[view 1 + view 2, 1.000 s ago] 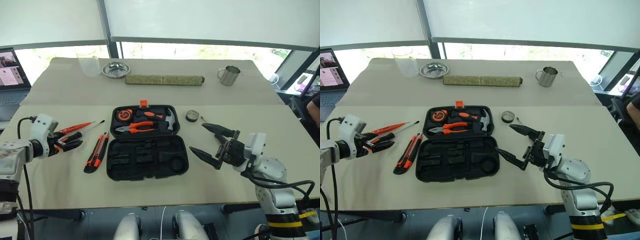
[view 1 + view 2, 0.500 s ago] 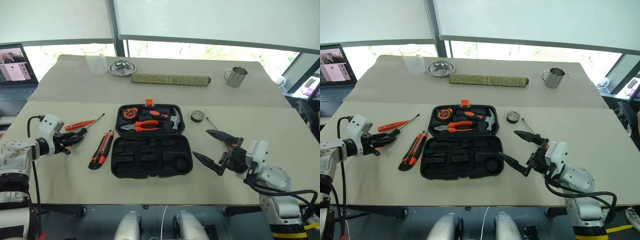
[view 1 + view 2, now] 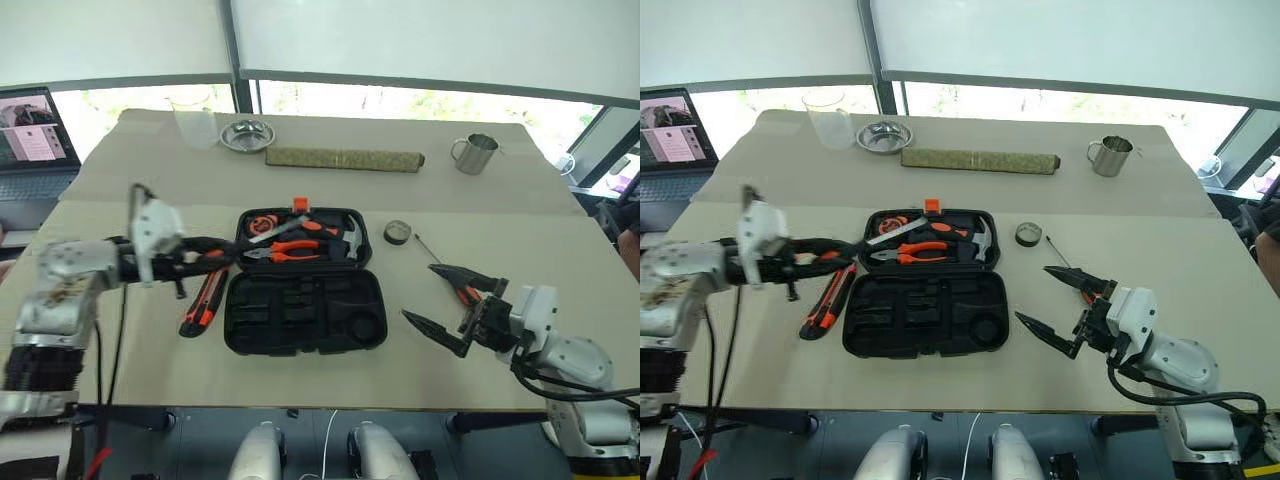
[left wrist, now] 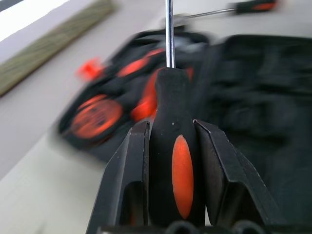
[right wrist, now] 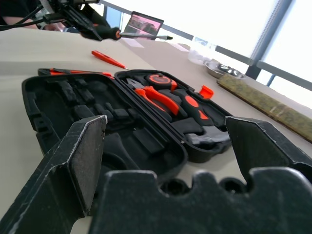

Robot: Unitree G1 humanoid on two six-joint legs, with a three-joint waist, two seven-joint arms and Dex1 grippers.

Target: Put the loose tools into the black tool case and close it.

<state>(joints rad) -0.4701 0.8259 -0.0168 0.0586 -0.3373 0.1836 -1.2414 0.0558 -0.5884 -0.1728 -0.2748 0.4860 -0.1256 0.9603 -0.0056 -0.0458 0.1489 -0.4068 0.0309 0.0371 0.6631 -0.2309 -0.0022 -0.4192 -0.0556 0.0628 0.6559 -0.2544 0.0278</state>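
Observation:
The black-orange screwdriver slants over the far half of the case, so my left gripper needs to turn it in line with the hinge and lower it into the near half (image 3: 290,284).
The black tool case (image 3: 304,313) lies open mid-table, its near half showing bare recesses. The far half holds pliers, a tape measure and a hammer. My left gripper (image 3: 196,258) is shut on a black-orange screwdriver (image 4: 171,92) held above the table, shaft aimed over the case's far half. The utility knife (image 3: 201,298) lies left of the case. A red screwdriver (image 5: 108,59) rests farther left. The tape roll (image 3: 397,232) sits right of the case, with a slim screwdriver (image 3: 426,246) beside it. My right gripper (image 3: 455,308) hovers open right of the case.
At the table's far side stand a clear beaker (image 3: 195,122), a metal bowl (image 3: 246,133), a rolled mat (image 3: 345,158) and a steel cup (image 3: 470,153). A laptop (image 3: 35,125) sits at the far left.
My left gripper closed on the black-orange screwdriver, lifted it off the table and swung it right toward the case. The right gripper stayed open and barely moved.

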